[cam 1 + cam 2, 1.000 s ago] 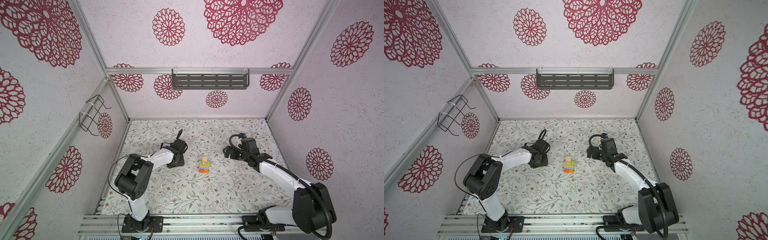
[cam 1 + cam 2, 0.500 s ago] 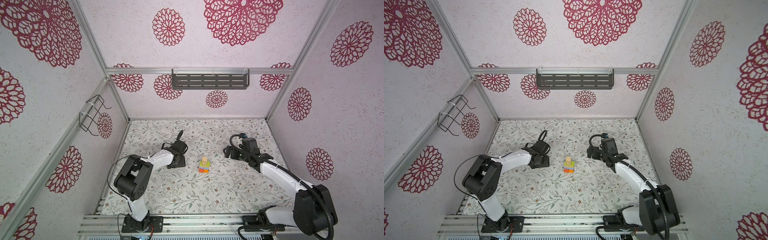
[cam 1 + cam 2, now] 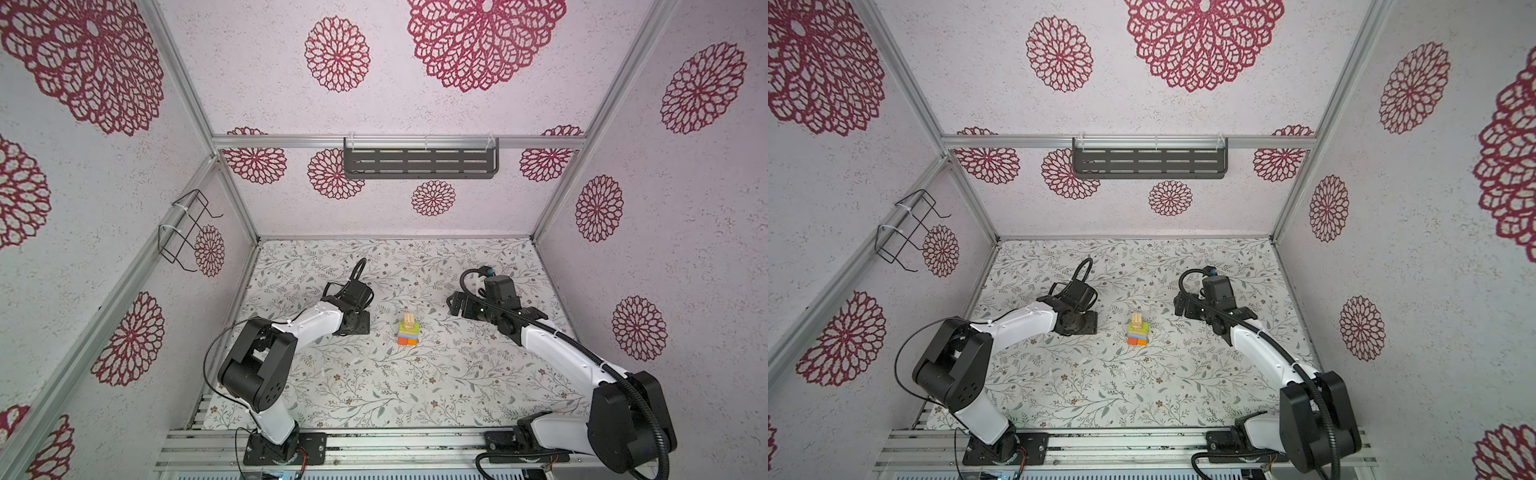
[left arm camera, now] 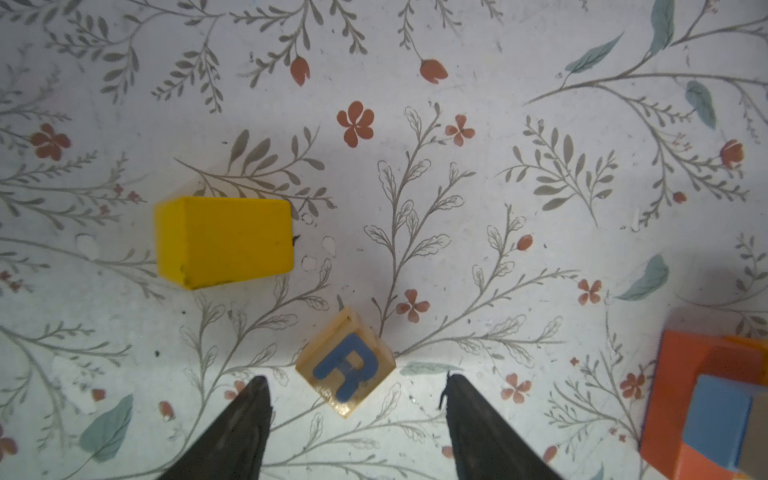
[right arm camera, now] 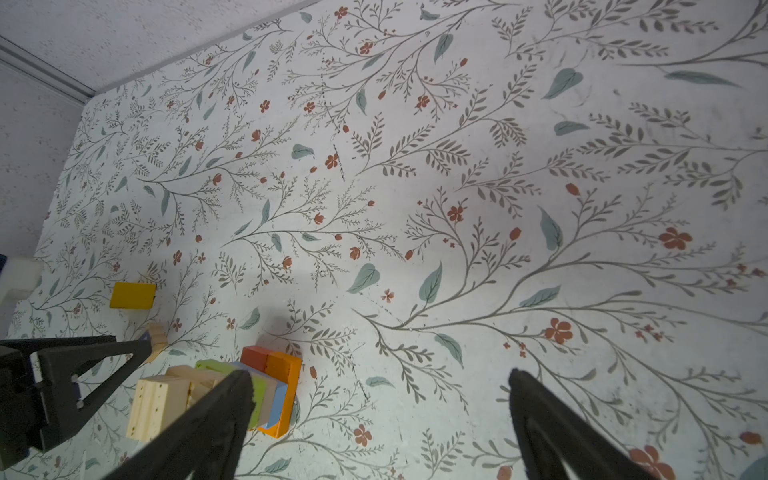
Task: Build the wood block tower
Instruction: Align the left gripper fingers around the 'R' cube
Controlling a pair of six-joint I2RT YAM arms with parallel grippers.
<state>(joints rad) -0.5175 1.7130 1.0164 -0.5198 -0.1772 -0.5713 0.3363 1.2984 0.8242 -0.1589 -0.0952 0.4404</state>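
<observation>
The tan cube sits crooked with its corners [image 4: 390, 367] toward the left gripper's fingers, so the robot should turn it straight and grip its flat sides [image 4: 324, 342] before lifting it.
The tower [image 3: 409, 332] [image 3: 1138, 331] stands mid-table on an orange and red base, with blue, green and tan blocks above; it also shows in the right wrist view [image 5: 232, 390] and at the edge of the left wrist view [image 4: 706, 407]. My left gripper [image 4: 355, 388] [image 3: 358, 323] points down, open, its fingertips either side of a tan cube printed with a blue R [image 4: 345, 365] without touching it. A yellow block [image 4: 224, 241] [image 5: 132, 295] lies beyond the cube. In both top views the left gripper hides the cube and the yellow block. My right gripper [image 5: 379, 376] [image 3: 454, 305] hangs open and empty, right of the tower.
The floral table mat [image 3: 374, 382] is walled in on three sides. A dark shelf [image 3: 419, 164] hangs on the back wall and a wire rack [image 3: 185, 230] on the left wall. The left gripper's finger [image 5: 83, 374] shows beside the tower in the right wrist view.
The left gripper has shifted slightly toward the front and its jaws have spread wider. The right arm and the tower have not moved.
</observation>
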